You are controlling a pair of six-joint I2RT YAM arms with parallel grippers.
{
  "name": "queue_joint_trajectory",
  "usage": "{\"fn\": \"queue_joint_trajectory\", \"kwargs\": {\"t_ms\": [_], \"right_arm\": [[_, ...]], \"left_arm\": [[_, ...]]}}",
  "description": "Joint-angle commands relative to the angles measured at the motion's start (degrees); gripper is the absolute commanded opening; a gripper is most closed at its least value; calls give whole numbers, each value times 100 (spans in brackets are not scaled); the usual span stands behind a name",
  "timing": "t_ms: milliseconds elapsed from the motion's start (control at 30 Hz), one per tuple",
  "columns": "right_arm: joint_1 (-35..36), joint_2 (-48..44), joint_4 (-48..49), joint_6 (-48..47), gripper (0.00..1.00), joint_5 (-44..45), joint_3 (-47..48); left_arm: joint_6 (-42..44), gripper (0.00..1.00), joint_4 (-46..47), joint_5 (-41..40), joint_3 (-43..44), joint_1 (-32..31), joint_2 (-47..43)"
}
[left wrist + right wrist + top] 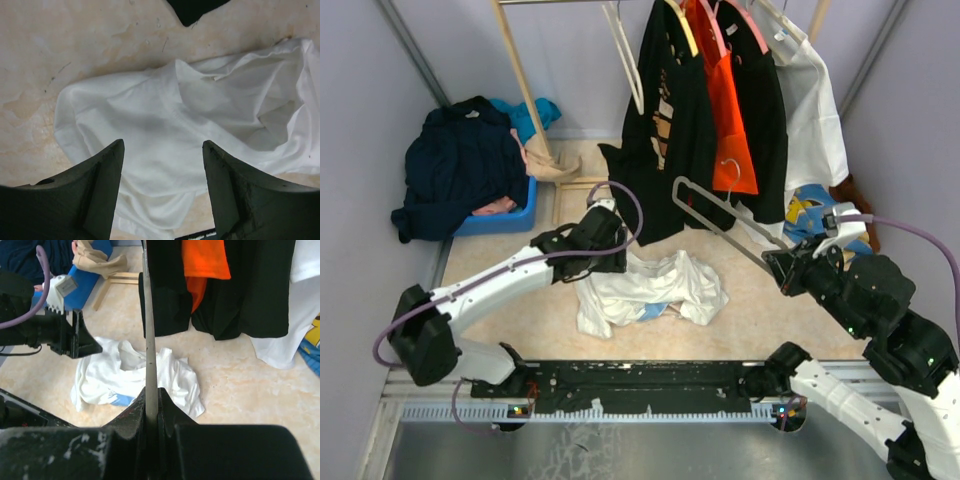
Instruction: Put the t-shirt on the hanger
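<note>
I can see the raised edge [174, 82] of the white t-shirt's opening centred ahead of my left gripper's open fingers. I keep moving my left gripper toward that edge [175, 92] and close it there.
The white t-shirt [650, 290] lies crumpled on the floor at the centre, a bit of blue print showing at its near edge [120, 400]. It fills the left wrist view [190, 125]. My left gripper [605, 240] is open and empty, hovering just above the shirt's far left part. My right gripper [782, 268] is shut on the lower arm of the pale grey hanger [720, 215], holding it in the air right of the shirt; its silver hook [731, 170] points up. In the right wrist view the hanger [149, 330] runs straight up from the shut jaws.
A rail at the back holds black, orange and white garments [720, 110] on pink and yellow hangers. A blue bin [505, 215] with dark navy clothes [460, 160] stands back left. A wooden stand [535, 120] is beside it. A blue and yellow item [810, 210] lies right.
</note>
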Motion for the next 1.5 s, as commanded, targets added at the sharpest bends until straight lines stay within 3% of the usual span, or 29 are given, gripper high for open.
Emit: {"fn": "queue_joint_trajectory", "kwargs": {"t_ms": [0, 433, 833, 967, 1033, 1267, 1467], "right_arm": [[-53, -241, 32, 118, 0, -88, -154], [-60, -598, -402, -6, 0, 57, -274], [-56, -691, -501, -80, 0, 5, -355], [-60, -707, -535, -53, 0, -100, -336], [-59, -710, -546, -17, 0, -208, -323], [-59, -711, -661, 69, 0, -916, -352], [-60, -740, -453, 75, 0, -1609, -679]], "left_arm": [[-228, 70, 153, -787, 396, -104, 541], [-602, 70, -353, -1479, 1368, -189, 1978], [-689, 58, -631, -1618, 1528, -312, 2391], [-697, 45, -633, -1590, 1462, -333, 2367], [-722, 32, -658, -1565, 1451, -343, 2369], [-775, 0, -744, -1581, 1376, -377, 2050], [-776, 0, -794, -1547, 1330, -448, 1688]]}}
